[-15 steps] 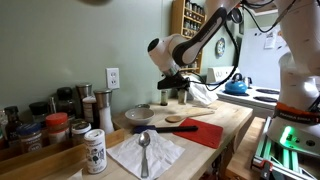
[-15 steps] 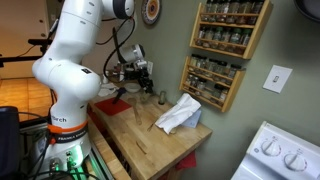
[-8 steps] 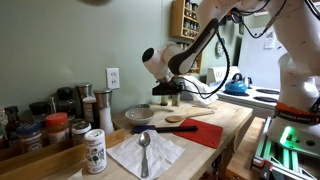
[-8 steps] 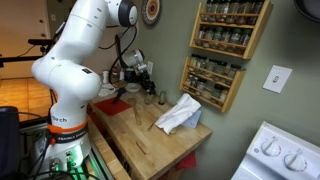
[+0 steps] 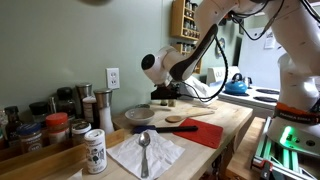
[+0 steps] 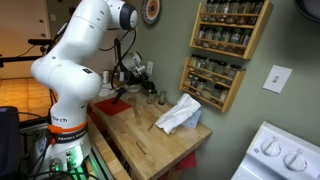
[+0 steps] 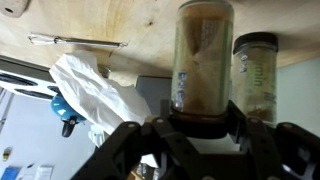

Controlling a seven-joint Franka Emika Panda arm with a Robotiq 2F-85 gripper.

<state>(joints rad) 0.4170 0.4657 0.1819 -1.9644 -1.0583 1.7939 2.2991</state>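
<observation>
The brown spice jar (image 7: 204, 55) hangs upside down by the greenish jar, so my gripper should carry on lowering it until it sits on the wooden counter (image 7: 158, 38), then let go.
In the wrist view my gripper (image 7: 200, 125) is shut around the dark lid of a glass spice jar (image 7: 203, 55) with brown contents. A second jar (image 7: 255, 75) with greenish contents stands right beside it. The greenish jar stands on the wooden counter (image 7: 130, 25), while the brown jar is still held just above the counter. In both exterior views the gripper (image 5: 165, 93) (image 6: 140, 78) sits low over the counter next to the wall, on the jars. The jars themselves are mostly hidden by the gripper there.
A white cloth (image 6: 178, 115) (image 7: 95, 95) lies on the counter. A bowl (image 5: 138, 116), a wooden spoon (image 5: 185, 123), a red mat (image 5: 205, 133), a napkin with a metal spoon (image 5: 145, 152) and several spice containers (image 5: 60, 128) share the counter. Wall spice racks (image 6: 225, 40) hang nearby.
The arm has moved down and toward the wall, bringing the jar already held in the gripper beside the other jar.
</observation>
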